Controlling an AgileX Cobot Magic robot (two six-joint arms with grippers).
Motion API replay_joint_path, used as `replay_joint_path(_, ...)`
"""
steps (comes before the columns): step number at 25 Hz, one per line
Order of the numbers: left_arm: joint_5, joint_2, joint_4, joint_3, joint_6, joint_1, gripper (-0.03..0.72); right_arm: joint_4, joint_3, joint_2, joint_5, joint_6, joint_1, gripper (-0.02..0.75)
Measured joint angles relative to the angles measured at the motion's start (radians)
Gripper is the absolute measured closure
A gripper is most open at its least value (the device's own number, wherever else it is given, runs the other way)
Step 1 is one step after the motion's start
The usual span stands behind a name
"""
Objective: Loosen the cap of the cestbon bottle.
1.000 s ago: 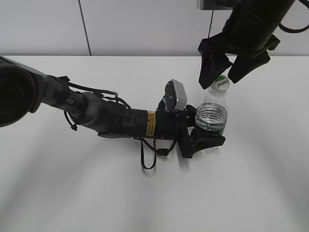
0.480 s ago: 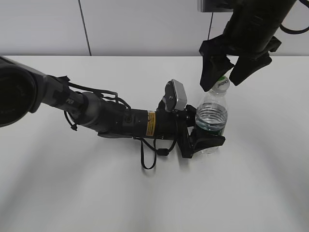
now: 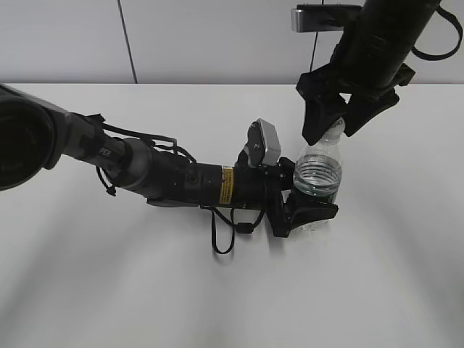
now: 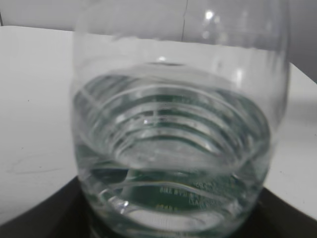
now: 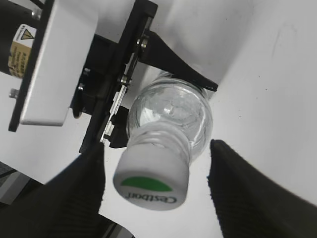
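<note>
My gripper will bring the white cap (image 3: pixel 335 127) clear off the standing bottle when it lifts, because my left gripper is closed on the bottle's lower half (image 3: pixel 313 197).
The cestbon bottle (image 3: pixel 317 174) stands upright on the white table, clear and ribbed, with its dark green label low down. My left gripper (image 3: pixel 308 212) is shut on the bottle's lower half; the left wrist view is filled by the bottle (image 4: pixel 173 144). The white cap (image 5: pixel 152 179) with its green half-moon mark sits on the bottle neck (image 5: pixel 166 144). My right gripper (image 3: pixel 333 125) is open and straddles the cap from above, one finger on each side with gaps to the cap (image 3: pixel 335 126). The right wrist view shows the jaws (image 5: pixel 156 186) apart.
The white table (image 3: pixel 145 275) runs to a pale wall (image 3: pixel 217 36) at the back. My left arm (image 3: pixel 159 177) lies low across the table from the left, with a loose cable loop (image 3: pixel 221 232) under it.
My right gripper has come down and slightly left over the bottle top, so its fingers now flank the cap. The left arm and bottle have not moved.
</note>
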Motion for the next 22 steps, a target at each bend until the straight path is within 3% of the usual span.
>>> replay_joint_path(7,-0.001,0.0,0.0,0.0,0.0,0.0,0.188,-0.001,0.0,0.0,-0.001,-0.005,0.0,0.268)
replay_joint_path(17,0.0,0.0,0.0,0.0,0.0,0.0,0.188,-0.002,0.0,-0.002,0.001,-0.01,0.0,0.42)
replay_joint_path(22,0.0,0.0,0.0,0.0,-0.001,0.0,0.188,-0.002,0.0,-0.002,0.004,-0.044,0.0,0.424)
